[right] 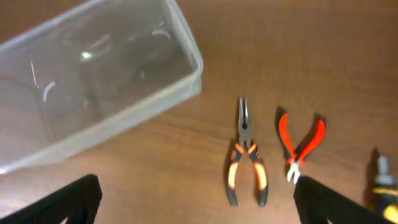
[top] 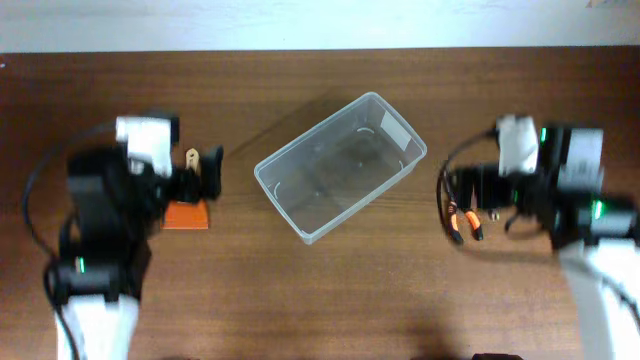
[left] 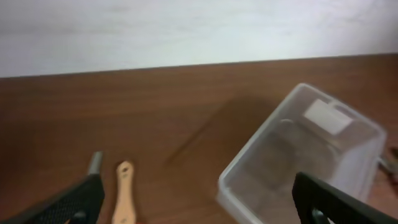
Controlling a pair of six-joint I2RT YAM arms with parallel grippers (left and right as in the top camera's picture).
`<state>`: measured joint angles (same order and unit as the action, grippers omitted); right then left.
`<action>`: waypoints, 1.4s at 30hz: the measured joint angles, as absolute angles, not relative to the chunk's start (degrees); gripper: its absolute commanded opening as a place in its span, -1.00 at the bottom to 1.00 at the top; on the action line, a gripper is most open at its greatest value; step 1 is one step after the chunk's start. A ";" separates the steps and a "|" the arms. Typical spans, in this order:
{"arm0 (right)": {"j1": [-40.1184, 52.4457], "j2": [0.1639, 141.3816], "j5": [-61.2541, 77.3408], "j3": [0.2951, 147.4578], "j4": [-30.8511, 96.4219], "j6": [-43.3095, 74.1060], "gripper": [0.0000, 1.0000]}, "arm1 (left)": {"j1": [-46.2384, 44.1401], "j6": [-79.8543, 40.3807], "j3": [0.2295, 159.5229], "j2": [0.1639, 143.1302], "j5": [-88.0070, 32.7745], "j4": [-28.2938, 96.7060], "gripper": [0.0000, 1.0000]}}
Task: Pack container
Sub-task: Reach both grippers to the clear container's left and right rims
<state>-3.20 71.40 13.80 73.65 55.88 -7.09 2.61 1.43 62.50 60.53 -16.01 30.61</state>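
The clear container (top: 340, 165) sits at an angle to the wall. Next, my left gripper pushes the container's near corner (top: 306, 236) while my right gripper guides the container's labelled end, to square it up first.
The clear rectangular container (top: 312, 128) lies empty and aslant in the middle of the table, its white label at the far right corner. It also shows in the left wrist view (left: 256, 149) and the right wrist view (right: 124, 115). My left gripper (top: 208, 170) (left: 199, 208) is open and empty, left of the container, over a wooden tool handle (left: 124, 193). My right gripper (top: 462, 198) (right: 199, 205) is open and empty, right of the container. Black-and-orange needle-nose pliers (right: 245, 162) and red-handled cutters (right: 300, 143) lie on the table between its fingers.
An orange flat piece (top: 187, 215) lies under the left arm. A grey metal tool tip (left: 94, 163) lies next to the wooden handle. A yellow-and-black tool (right: 382, 180) lies at the right edge of the right wrist view. The wall runs along the table's far edge.
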 measured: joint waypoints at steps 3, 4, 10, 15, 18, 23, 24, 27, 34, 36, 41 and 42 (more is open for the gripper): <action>-3.22 79.20 15.07 83.44 57.93 -6.66 1.00 | 2.70 1.21 69.60 68.64 -21.82 31.55 0.98; -3.20 81.76 15.77 86.35 58.02 -6.35 0.79 | 2.70 1.19 71.05 70.67 -24.82 31.44 0.98; -3.22 90.70 17.47 93.30 57.91 -4.82 0.17 | 2.70 0.80 72.27 76.34 -38.37 30.87 0.98; -3.20 96.71 17.85 93.67 58.94 -3.27 -0.32 | 2.09 -0.05 72.36 78.74 -41.45 37.23 0.19; -3.20 99.70 17.91 93.67 59.18 -2.66 -0.50 | -0.58 0.47 72.36 79.31 -39.75 41.10 -0.25; -3.18 102.21 18.09 93.65 57.98 -2.24 -0.72 | -8.58 1.45 72.47 79.31 -32.21 45.47 -0.87; -3.16 102.39 18.11 93.65 57.67 -2.09 -0.76 | -10.09 1.45 72.47 79.31 -30.68 46.15 -0.91; -2.59 103.04 18.09 93.65 55.88 -1.91 -0.77 | -14.28 1.52 72.47 79.31 -26.22 47.42 -0.96; 0.40 105.36 18.13 93.67 50.72 -1.93 -0.86 | -20.84 1.48 72.49 79.31 -20.84 52.05 -0.96; 0.93 106.17 18.13 93.67 50.48 -2.00 -0.88 | -22.37 1.48 72.42 79.31 -19.90 53.36 -0.96; 2.22 108.38 18.11 93.67 50.52 -1.91 -0.92 | -26.30 1.48 71.22 79.31 -18.98 53.87 -0.96; 2.59 108.88 18.13 93.67 50.52 -1.98 -0.93 | -27.44 1.45 70.87 79.31 -18.81 54.26 -0.96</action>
<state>2.59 108.88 18.13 93.67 50.52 -1.98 -27.44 1.45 70.87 79.31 -18.81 54.26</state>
